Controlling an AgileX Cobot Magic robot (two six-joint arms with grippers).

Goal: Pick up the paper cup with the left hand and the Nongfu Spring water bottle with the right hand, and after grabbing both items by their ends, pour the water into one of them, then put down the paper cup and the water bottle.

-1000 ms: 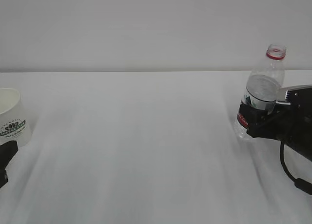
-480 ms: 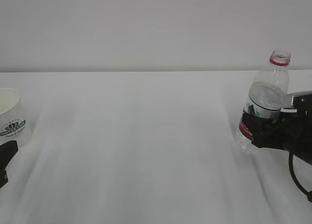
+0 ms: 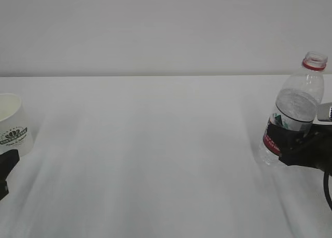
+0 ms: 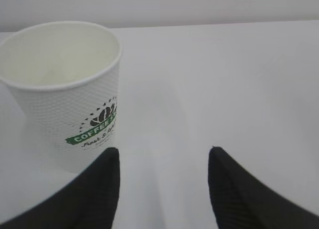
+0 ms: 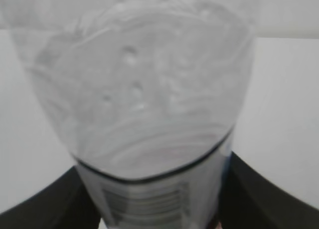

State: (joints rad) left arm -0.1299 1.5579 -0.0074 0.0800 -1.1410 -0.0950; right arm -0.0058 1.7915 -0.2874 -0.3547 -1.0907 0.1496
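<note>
The paper cup (image 3: 14,128) shows a clean, pale inside (image 4: 59,55) through its opening. I should expect the paper cup to be empty all the way down to its hidden bottom.
The white paper cup (image 3: 12,125) with its green logo stands at the far left edge of the table. In the left wrist view the cup (image 4: 65,89) is ahead and left of my left gripper (image 4: 163,151), which is open with only bare table between its fingers. The left finger's tip overlaps the cup's lower right wall. The Nongfu Spring water bottle (image 3: 293,111), uncapped and leaning right, is at the far right. My right gripper (image 3: 291,140) is shut on its labelled middle. Up close, the bottle (image 5: 149,89) with water inside fills the gap between the black fingers (image 5: 249,194).
The white table (image 3: 155,155) stretches between cup and bottle, with a plain pale wall behind it. Both arms are mostly cut off by the picture's left and right edges.
My right gripper has carried the bottle to the right, toward the picture's edge, still leaning right. The left gripper and the cup have stayed put.
</note>
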